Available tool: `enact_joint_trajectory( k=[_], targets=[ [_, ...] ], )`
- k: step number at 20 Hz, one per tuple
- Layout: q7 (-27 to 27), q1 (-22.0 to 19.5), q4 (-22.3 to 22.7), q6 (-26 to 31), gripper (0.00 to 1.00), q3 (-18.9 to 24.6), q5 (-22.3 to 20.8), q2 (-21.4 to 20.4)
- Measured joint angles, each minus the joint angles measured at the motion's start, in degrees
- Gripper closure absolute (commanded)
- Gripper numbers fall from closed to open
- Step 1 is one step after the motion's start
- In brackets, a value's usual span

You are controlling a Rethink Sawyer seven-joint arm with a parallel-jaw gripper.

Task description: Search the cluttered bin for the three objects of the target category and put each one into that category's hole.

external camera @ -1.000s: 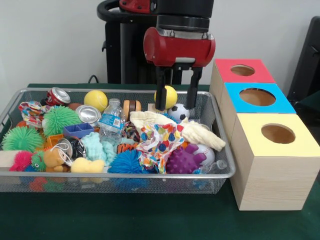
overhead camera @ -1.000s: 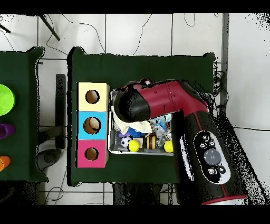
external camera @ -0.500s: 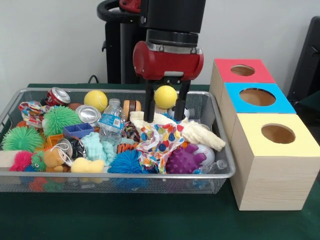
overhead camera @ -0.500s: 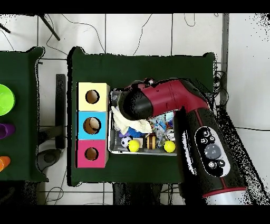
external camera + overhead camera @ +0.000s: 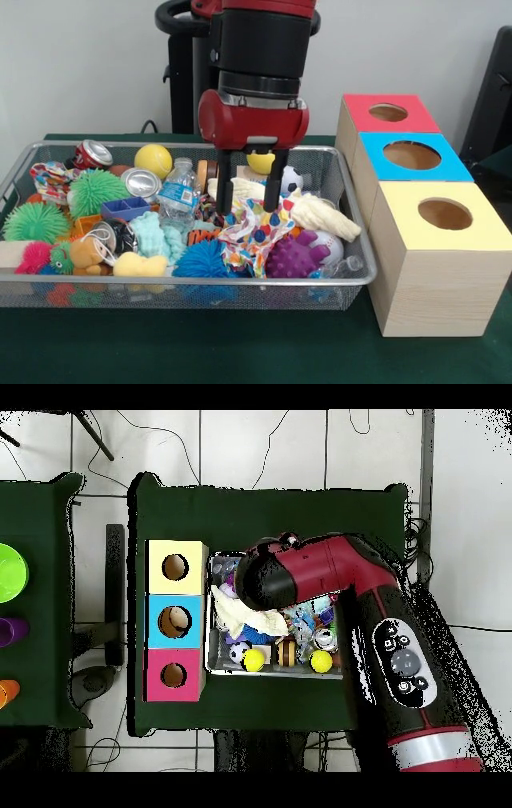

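Note:
The polka-dot cloth's limp tail [image 5: 251, 266] hangs loosely between the blue and purple spiky balls. The polka-dot cloth will bunch up and pull its tail out when I pull.
My gripper [image 5: 246, 204] hangs open above the wire bin [image 5: 240, 276], its black fingers [image 5: 223, 192] over a white cloth [image 5: 320, 214] and a polka-dot cloth [image 5: 254, 228]. Nothing is held between them. Behind the fingers sit a yellow ball [image 5: 261, 161] and a small soccer ball [image 5: 290, 178]. Another yellow ball [image 5: 153, 160] lies at the back left. Three wooden boxes stand to the right of the bin, with a red [image 5: 390, 113], a blue [image 5: 412, 155] and a yellow top [image 5: 445, 214], each with a round hole. In the overhead view the red arm [image 5: 300, 579] hides the gripper.
The bin is packed: crushed cans [image 5: 94, 153], a plastic bottle [image 5: 178, 192], green spiky balls [image 5: 36, 222], a blue spiky ball [image 5: 200, 260], a purple spiky ball [image 5: 294, 256], foam and plush toys. A green cloth [image 5: 240, 344] covers the table. A black pedestal [image 5: 192, 72] rises behind the bin.
The gripper has moved left and down, still above the bin, from in front of the yellow ball at the back to over the cloths. It stays open and empty.

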Motion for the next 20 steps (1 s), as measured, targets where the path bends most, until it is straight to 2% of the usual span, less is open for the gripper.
enact_joint_trajectory(
  k=[13,20],
  targets=[
    [0.0,-0.1,0.0,-4.7,0.00,0.0,-0.1,2.6],
    [0.0,-0.1,0.0,-5.1,0.00,0.0,-0.1,3.5]
  ],
)
